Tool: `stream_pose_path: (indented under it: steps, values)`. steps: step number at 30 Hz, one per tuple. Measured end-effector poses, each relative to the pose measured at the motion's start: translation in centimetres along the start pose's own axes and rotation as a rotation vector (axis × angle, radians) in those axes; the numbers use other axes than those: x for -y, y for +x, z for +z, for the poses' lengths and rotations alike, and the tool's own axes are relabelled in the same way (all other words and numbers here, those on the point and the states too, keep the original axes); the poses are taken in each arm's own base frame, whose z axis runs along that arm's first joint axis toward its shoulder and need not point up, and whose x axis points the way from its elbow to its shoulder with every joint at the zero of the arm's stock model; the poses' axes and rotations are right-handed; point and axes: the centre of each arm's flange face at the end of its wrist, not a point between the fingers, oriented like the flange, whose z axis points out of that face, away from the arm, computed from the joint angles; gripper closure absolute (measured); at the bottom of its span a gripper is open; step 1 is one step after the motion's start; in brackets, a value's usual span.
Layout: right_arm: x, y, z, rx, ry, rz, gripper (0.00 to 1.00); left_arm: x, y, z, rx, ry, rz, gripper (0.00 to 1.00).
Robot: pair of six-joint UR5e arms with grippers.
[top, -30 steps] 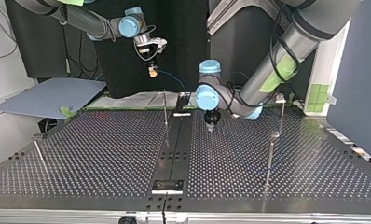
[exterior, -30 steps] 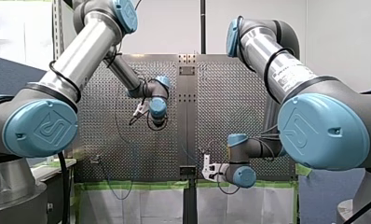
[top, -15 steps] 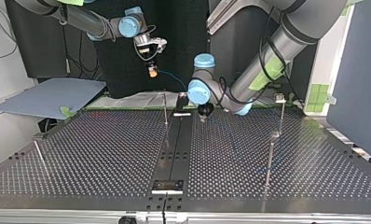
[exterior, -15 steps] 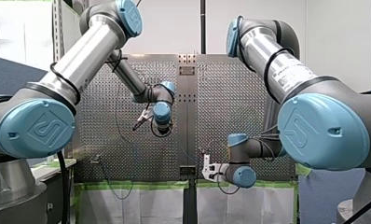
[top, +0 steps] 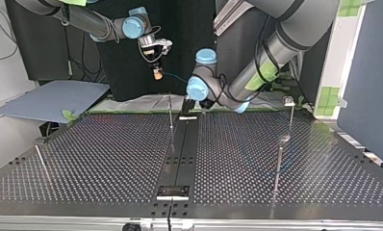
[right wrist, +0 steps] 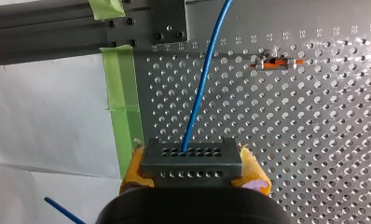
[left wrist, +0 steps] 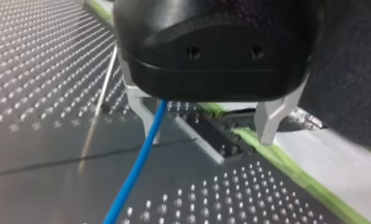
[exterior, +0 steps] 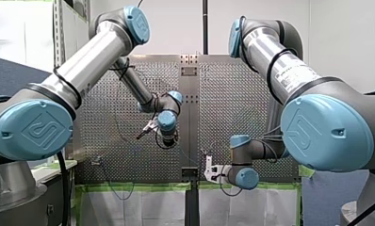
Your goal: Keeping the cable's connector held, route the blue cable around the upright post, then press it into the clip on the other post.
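Note:
The blue cable [right wrist: 212,53] comes up from the grey connector block in a smooth bow [right wrist: 195,107], so I expect it to bend in a gentle curve when the robot carries it.
My right gripper [right wrist: 193,159] is shut with its yellow pads on the grey connector block [right wrist: 191,167]. The blue cable [right wrist: 202,88] runs out of the block over the perforated plate. In the top view this gripper [top: 157,73] hangs above the table's back edge. My left gripper [left wrist: 204,140] is open, and the blue cable [left wrist: 137,168] passes just inside one metal finger [left wrist: 144,116], unclamped. It sits low by the central rail, near a thin upright post [top: 171,113]. A post with a clip [top: 289,103] stands at the top view's right.
Two more thin posts [top: 278,163] [top: 41,161] rise from the perforated table [top: 108,159]. A dark rail [top: 180,149] runs down its middle. Green tape [right wrist: 123,107] edges the plate, and a small orange-and-metal clip [right wrist: 277,62] lies ahead of my right gripper.
My left arm has swung toward the top view's left and back, to the central rail; in the front view it moved down and right. My right arm has stayed still.

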Motion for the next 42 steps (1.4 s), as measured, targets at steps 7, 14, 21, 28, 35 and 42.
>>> stream_pose_path:
  steps: [7, 14, 21, 28, 35, 42]
  values:
    - [-0.3, 0.0, 0.0, 0.001, -0.008, 0.001, 1.00, 2.9, 1.0, -0.5, -0.017, 0.044, 0.039, 0.00]
    - [-0.4, 0.1, 0.0, 0.001, -0.013, 0.003, 1.00, 6.4, 2.7, -0.7, -0.031, 0.101, 0.074, 0.00]
    - [-0.7, 0.1, 0.1, -0.001, -0.021, 0.005, 1.00, 8.1, 2.9, -1.0, -0.008, 0.165, 0.026, 0.00]
    - [-1.0, 0.2, 0.2, -0.006, -0.030, 0.004, 1.00, 9.8, 3.0, -1.4, 0.007, 0.222, -0.026, 0.00]
    - [-1.1, 0.2, 0.2, -0.009, -0.032, -0.001, 1.00, 11.2, 2.6, -1.8, 0.044, 0.272, -0.086, 0.00]
    - [-1.1, 0.2, 0.2, -0.009, -0.033, -0.005, 1.00, 12.9, 1.4, -2.3, 0.119, 0.332, -0.167, 0.00]
